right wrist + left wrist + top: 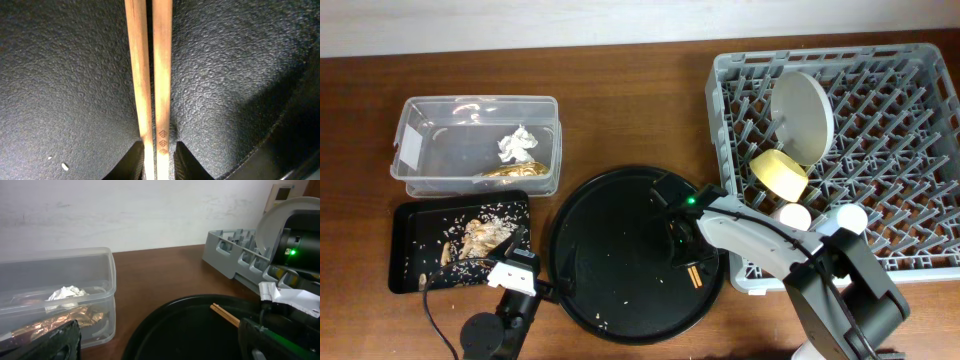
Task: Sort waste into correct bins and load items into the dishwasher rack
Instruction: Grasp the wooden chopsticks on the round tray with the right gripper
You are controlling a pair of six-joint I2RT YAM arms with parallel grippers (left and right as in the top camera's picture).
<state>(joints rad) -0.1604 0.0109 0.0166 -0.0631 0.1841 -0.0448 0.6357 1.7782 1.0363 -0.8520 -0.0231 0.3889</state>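
Note:
The robot's right gripper has both chopsticks point(695, 276) side by side within its fingers, so it should open and take a single chopstick to the grey rack point(739, 140) first, then the other.
The pair of wooden chopsticks point(150, 75) lies on the large round black tray point(610, 250). My right gripper point(156, 150) is shut on them, one finger on each side. In the overhead view it sits over the tray's right part point(682, 240), with a chopstick end point(692, 275) showing. My left gripper point(160, 347) is open and empty, high above the tray's left edge point(515, 265). The clear box point(420, 180) holds the white tissue point(518, 146) and the brown-gold wrapper point(515, 170). The black rectangular tray point(410, 250) holds the food scraps point(480, 238). The grey rack point(920, 230) holds the white plate point(803, 115), the yellow bowl point(778, 173) and two pale cups point(795, 215) point(850, 217).
A few rice-like crumbs lie on the round tray point(605, 320). The left wrist view shows the clear box point(100, 280) at left, a chopstick point(225, 315) on the round tray and the rack's corner point(230, 255) at right. A pale wall runs along the table's far edge.

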